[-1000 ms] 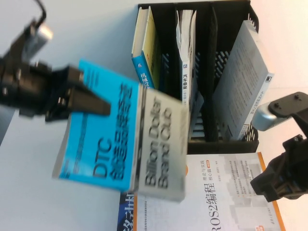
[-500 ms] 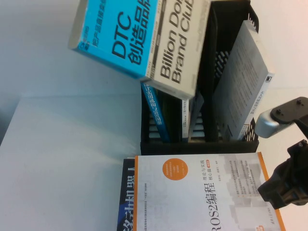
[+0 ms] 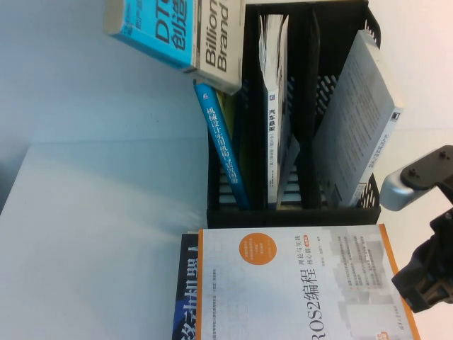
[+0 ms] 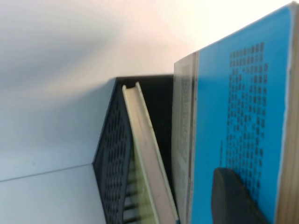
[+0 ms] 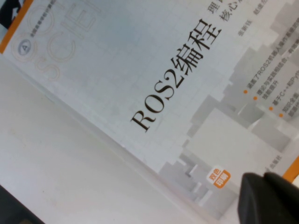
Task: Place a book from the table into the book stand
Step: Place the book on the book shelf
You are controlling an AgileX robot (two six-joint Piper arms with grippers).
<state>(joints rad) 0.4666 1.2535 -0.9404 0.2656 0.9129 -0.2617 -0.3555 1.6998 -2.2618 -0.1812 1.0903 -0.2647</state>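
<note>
The DTC book [image 3: 190, 62] is at a slant over the blue-spined yellow book. Next, my left gripper turns the DTC book to line up with the stand's slot [image 3: 250, 157] before lowering it.
The book [image 3: 177, 32], half blue with "DTC", half grey, hangs tilted in the air over the left slot of the black book stand [image 3: 294, 212]; its top is cut off by the frame edge. My left gripper [image 4: 236, 198] shows only in the left wrist view, shut on the book [image 4: 243, 107], with one dark finger [image 4: 231, 196] flat on the blue cover. There the stand [image 4: 110, 154] lies beside and below the book. My right gripper [image 3: 425, 280] hovers low at the right, over the ROS2 book [image 5: 154, 79], fingers [image 5: 268, 200] together and empty.
The stand holds a blue-spined yellow book [image 3: 223, 145] leaning in the left slot, a white book [image 3: 274, 106] in the middle and a grey one [image 3: 357, 113] at the right. The ROS2 book [image 3: 297, 283] lies on a dark book [image 3: 187, 290] on the white table [image 3: 92, 234].
The left gripper has lifted the book from mid-table up and away towards the stand's left slot; the arm has left the high view. The right arm has barely moved.
</note>
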